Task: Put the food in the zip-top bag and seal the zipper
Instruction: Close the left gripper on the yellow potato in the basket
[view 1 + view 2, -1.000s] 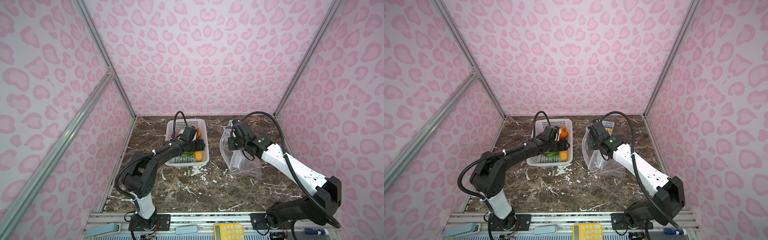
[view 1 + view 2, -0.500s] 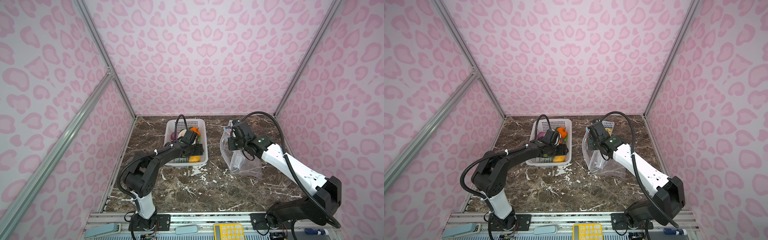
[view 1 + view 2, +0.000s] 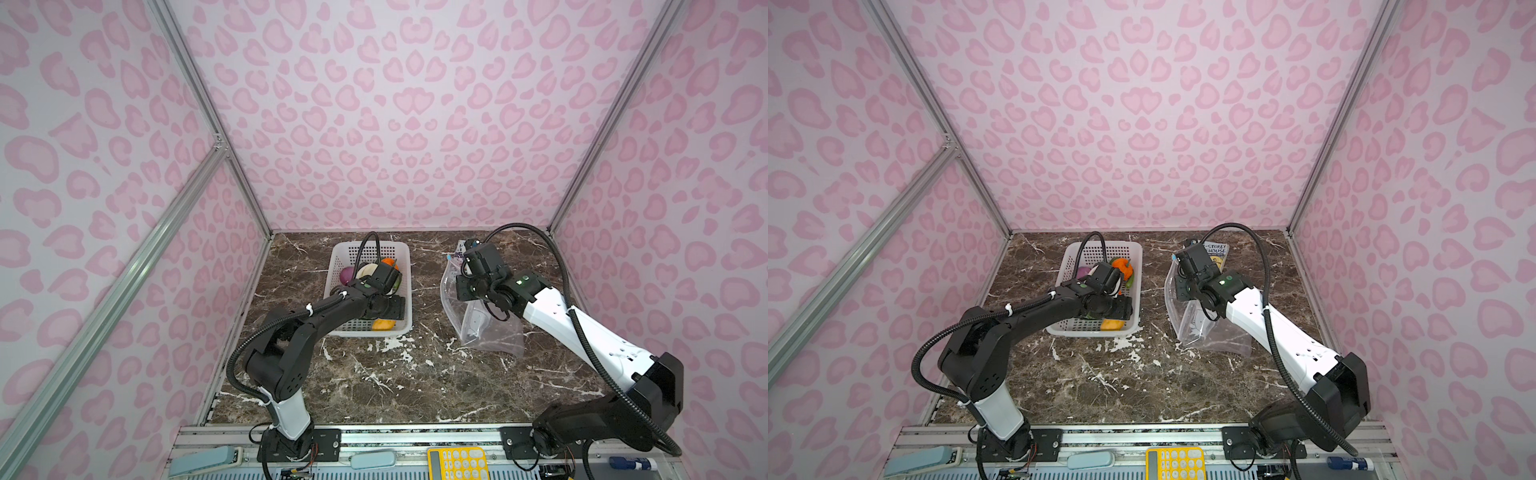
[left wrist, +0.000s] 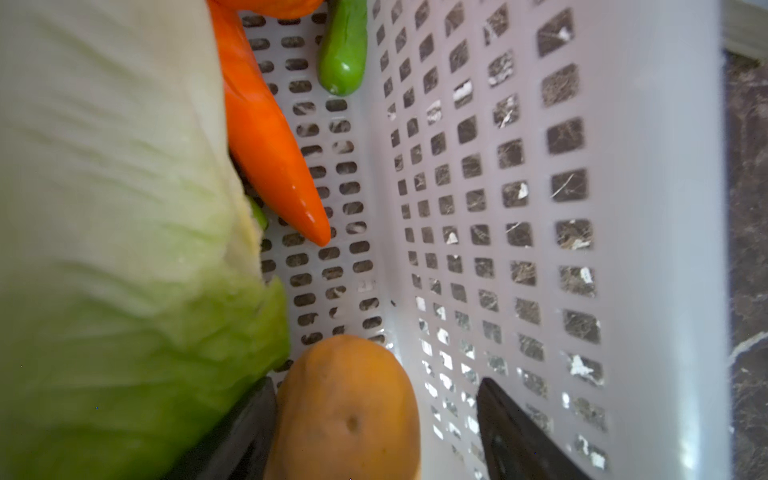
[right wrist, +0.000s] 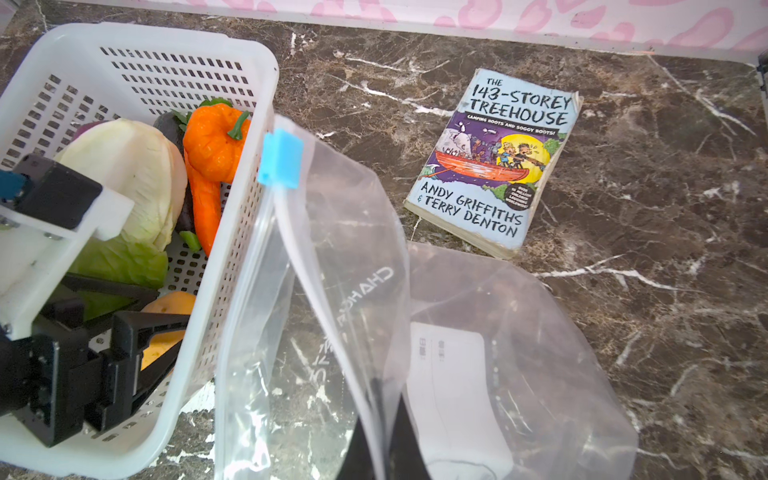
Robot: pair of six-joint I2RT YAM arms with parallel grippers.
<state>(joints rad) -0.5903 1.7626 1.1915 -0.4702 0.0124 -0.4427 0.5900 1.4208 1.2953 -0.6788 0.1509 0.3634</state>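
The potato's far end [image 4: 348,360] is under my left gripper, so next my left gripper moves back toward the basket's near side and closes around the potato's middle [image 3: 384,325] before it lifts.
The food lies in a white perforated basket [image 3: 371,245]: cabbage [image 4: 116,208], carrot [image 4: 266,137], orange pumpkin [image 5: 214,141], purple onion [image 3: 346,275] and a small green piece [image 4: 343,54]. My left gripper [image 4: 376,382] is open down in the basket's near end. Its jaws straddle a tan-orange potato [image 4: 345,411], with a gap on the basket-wall side. The transparent zip-top bag [image 5: 519,353] stands to the right with its mouth open. My right gripper [image 5: 384,436] is shut on one lip of the zipper [image 5: 316,299]. The blue slider [image 5: 279,158] sits at the zipper's far end.
A paperback book [image 5: 494,158] lies on the marble table behind the bag, near the back wall. The basket's right wall [image 5: 232,249] stands close beside the bag's mouth. Pink patterned walls close in three sides. A yellow calculator [image 3: 457,463] rests at the front rail.
My left gripper has dropped lower toward the basket's near end and spread its jaws around the potato. The right arm and the bag have stayed put.
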